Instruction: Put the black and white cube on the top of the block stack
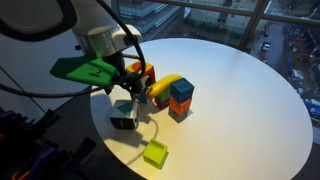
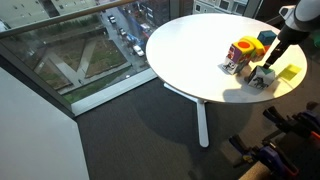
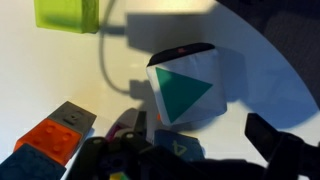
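Observation:
The black and white cube [image 3: 187, 86] is narrower than the gap between my open fingers, so my gripper should keep going down and close on its opposite sides [image 1: 125, 118].
The black and white cube [image 3: 185, 90] sits on the white table, its white face with a green triangle towards the wrist camera. It also shows in both exterior views [image 1: 122, 120] [image 2: 262, 80], under the gripper. The gripper [image 3: 200, 150] [image 1: 124, 106] [image 2: 264, 70] is open, fingers spread on either side just short of the cube and not touching it. The block stack [image 1: 140, 72] [image 2: 243, 52], orange-yellow on top, stands just behind the gripper, partly hidden by the arm. Orange and dark blocks [image 3: 55, 140] show at the wrist view's lower left.
A lime-green cube [image 1: 155, 153] [image 2: 290, 72] [image 3: 67, 12] lies near the table edge. A blue-over-orange cube stack [image 1: 181, 98] and a yellow curved piece [image 1: 165, 85] stand beside the stack. The round white table [image 1: 240, 110] drops off on all sides.

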{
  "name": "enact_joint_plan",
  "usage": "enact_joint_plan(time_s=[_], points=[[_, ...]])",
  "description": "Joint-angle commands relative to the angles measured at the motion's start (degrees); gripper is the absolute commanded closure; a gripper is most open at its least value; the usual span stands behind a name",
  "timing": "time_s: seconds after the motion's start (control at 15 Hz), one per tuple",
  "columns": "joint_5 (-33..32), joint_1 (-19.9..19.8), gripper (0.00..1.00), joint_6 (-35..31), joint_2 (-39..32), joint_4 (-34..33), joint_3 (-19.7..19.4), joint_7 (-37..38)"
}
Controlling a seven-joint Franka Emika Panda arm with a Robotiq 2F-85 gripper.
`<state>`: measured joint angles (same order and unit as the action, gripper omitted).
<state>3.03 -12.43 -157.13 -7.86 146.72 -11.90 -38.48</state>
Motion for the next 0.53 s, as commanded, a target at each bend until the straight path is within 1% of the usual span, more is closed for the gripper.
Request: enact_joint_plan(time_s=[0.0,0.47], points=[[0.83,-2.86,0.00,-1.55,-2.92,-1.71,1.69,-3.37],[1.18,-6.65,0.00,-3.60,-4.89,-0.61,4.68,-8.17]])
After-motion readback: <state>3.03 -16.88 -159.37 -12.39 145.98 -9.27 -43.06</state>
